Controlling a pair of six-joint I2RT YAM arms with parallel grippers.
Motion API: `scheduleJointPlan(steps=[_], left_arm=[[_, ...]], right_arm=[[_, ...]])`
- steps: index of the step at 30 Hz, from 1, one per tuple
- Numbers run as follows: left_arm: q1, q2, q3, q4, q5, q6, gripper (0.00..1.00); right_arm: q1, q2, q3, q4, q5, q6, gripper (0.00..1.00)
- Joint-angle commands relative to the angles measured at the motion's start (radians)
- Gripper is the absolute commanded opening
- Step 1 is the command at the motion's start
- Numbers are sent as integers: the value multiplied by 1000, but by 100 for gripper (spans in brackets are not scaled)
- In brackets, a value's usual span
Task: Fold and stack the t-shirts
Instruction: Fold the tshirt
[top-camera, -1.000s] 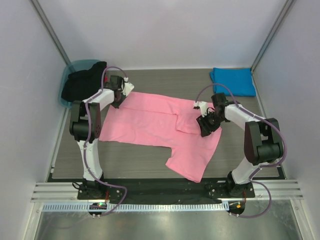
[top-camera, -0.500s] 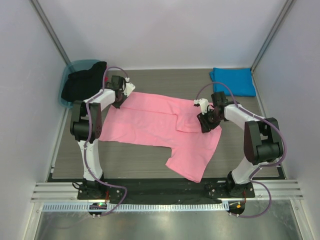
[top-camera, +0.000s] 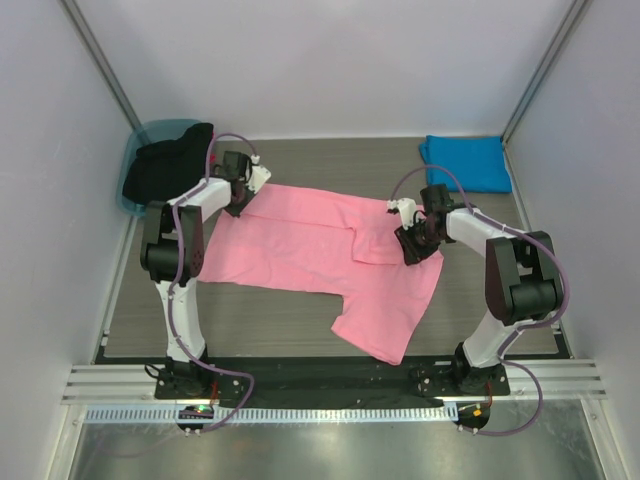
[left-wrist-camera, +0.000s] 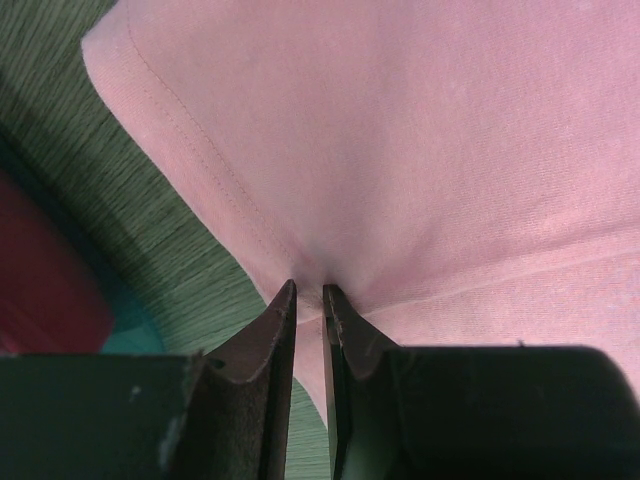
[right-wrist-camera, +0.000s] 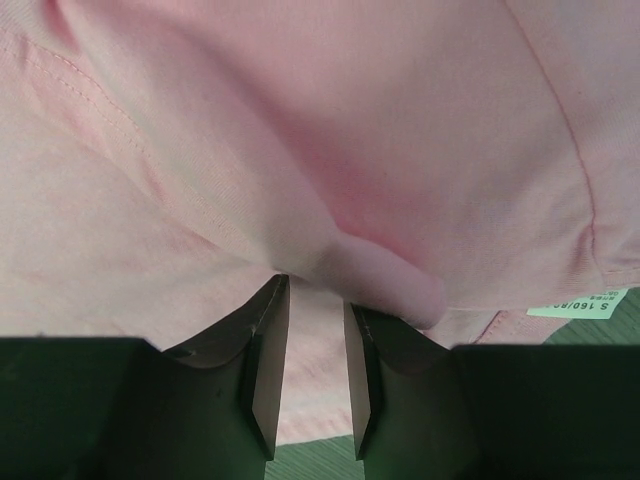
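Note:
I should open my right gripper's fingers, move over to the fold's tip (right-wrist-camera: 422, 300), pinch it and pull the fold straight, because the pink fold's curled tip (right-wrist-camera: 405, 290) is next to those fingers.
The pink t-shirt (top-camera: 300, 240) lies spread across the table, its right part folded over and one sleeve end pointing to the near edge. My left gripper (top-camera: 240, 205) is at its far left corner. In the left wrist view the jaws (left-wrist-camera: 308, 290) are nearly closed on the pink hem (left-wrist-camera: 400, 150). My right gripper (top-camera: 410, 245) is at the shirt's right side. In the right wrist view its jaws (right-wrist-camera: 315, 290) stand narrowly apart, just short of a thick fold of pink cloth (right-wrist-camera: 380, 270). The blue t-shirt (top-camera: 465, 162) lies folded at the far right corner.
A teal tub (top-camera: 150, 135) holding black cloth (top-camera: 165, 165) stands at the far left corner, close to my left arm. The table (top-camera: 250, 320) is dark ribbed matting with white walls on three sides. A white size label (right-wrist-camera: 585, 303) shows at the shirt's edge.
My right gripper has moved a little away from me along the shirt's right side. The left gripper has stayed at the far left corner.

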Motion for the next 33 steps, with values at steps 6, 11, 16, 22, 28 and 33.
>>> scheduleJointPlan(steps=[6, 11, 16, 22, 28, 33], left_arm=[[-13, 3, -13, -21, 15, -9, 18], [-14, 2, -13, -20, 12, -7, 18], [-14, 9, -6, -18, 15, -10, 18], [-16, 17, 11, -17, 21, -14, 17], [-16, 19, 11, -15, 27, -20, 17], [-16, 17, 13, -14, 27, -20, 17]], right_arm=[[-1, 15, -15, 64, 35, 2, 30], [-1, -14, 0, 64, 38, 23, 14], [1, -71, 23, 29, 48, 22, 1], [15, -148, 48, -54, 17, 35, 1], [35, -157, 46, -106, 34, 71, 14], [35, -122, 14, -93, 74, 49, 36]])
